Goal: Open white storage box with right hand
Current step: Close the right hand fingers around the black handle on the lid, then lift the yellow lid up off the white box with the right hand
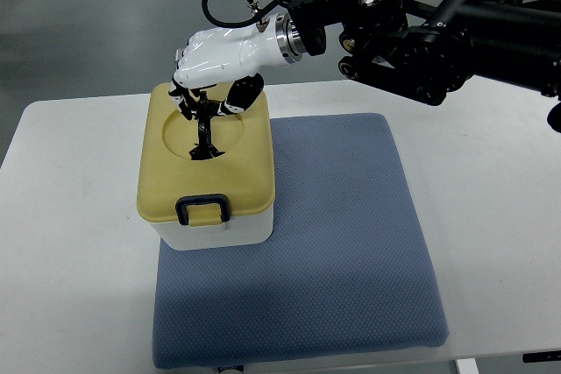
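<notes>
The tan lid (242,164) will come off in one piece when the robot lifts it, because the dark blue latch (202,208) is flipped out at the lid's near edge.
A white storage box (219,234) with a tan lid (175,172) and a dark blue latch (202,209) on its near side stands on the left part of a blue mat (342,234). My right hand (203,102), white with black fingers, reaches in from the upper right and hovers over the lid's far half. Its fingers (207,133) hang down, partly closed, with the tips at or just above the round recess in the lid. The top of a black upright piece is between them. The lid lies flat on the box.
The mat lies on a white table (491,216). The right arm's black links (421,32) span the upper right above the table's far edge. Grey floor shows beyond the table.
</notes>
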